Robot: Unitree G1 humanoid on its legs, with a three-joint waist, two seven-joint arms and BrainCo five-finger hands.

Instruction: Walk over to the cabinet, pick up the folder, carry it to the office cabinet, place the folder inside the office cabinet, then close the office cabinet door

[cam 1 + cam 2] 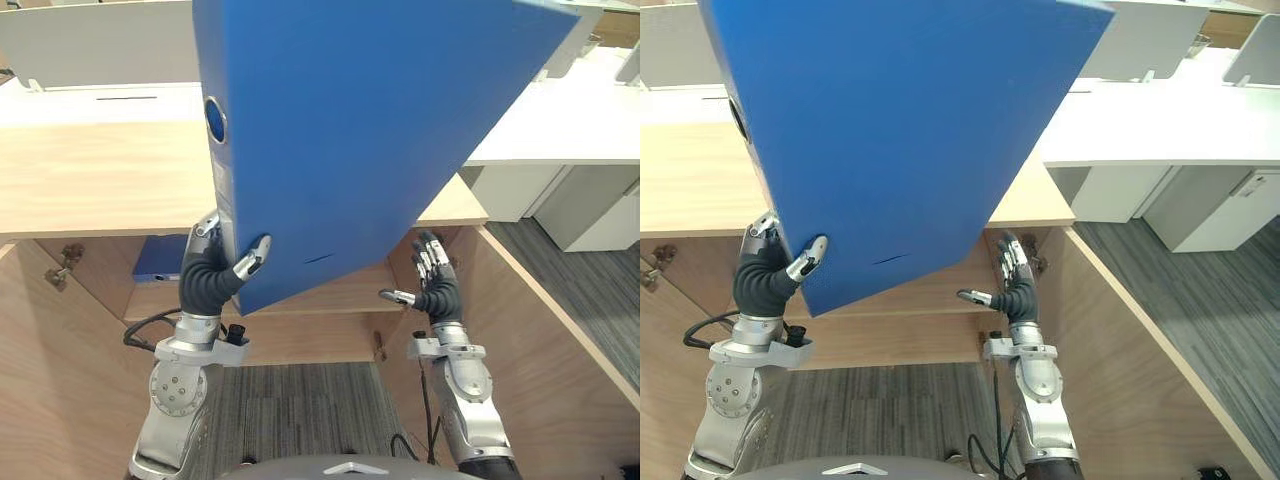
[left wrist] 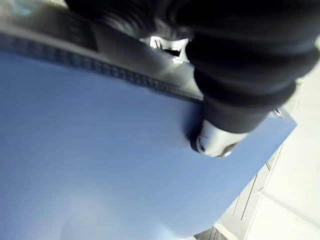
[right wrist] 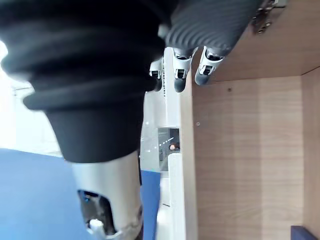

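Note:
My gripper will push the big blue folder (image 1: 365, 135), and it should slide all the way in beside the other blue folder (image 1: 160, 258), because that one lies flat behind the shelf's front edge.
A big blue folder (image 1: 360, 130) is held up high in front of me, tilted, its spine with a round hole turned to the left. My left hand (image 1: 208, 278) grips its lower corner, thumb (image 1: 252, 258) pressed on the cover and fingers behind the spine; the left wrist view shows the thumb (image 2: 215, 142) on the blue cover (image 2: 100, 175). My right hand (image 1: 437, 285) hangs open below the folder's right side, apart from it, fingers (image 3: 177, 75) straight. Below stands the wooden office cabinet (image 1: 330, 295) with its doors swung open.
Another blue folder (image 1: 160, 258) lies on the cabinet's shelf at the left. The open doors (image 1: 50, 380) (image 1: 560, 340) flank me on both sides. White desks (image 1: 560, 120) stand behind the cabinet's wooden top (image 1: 90, 180). Grey carpet (image 1: 290, 410) runs beneath.

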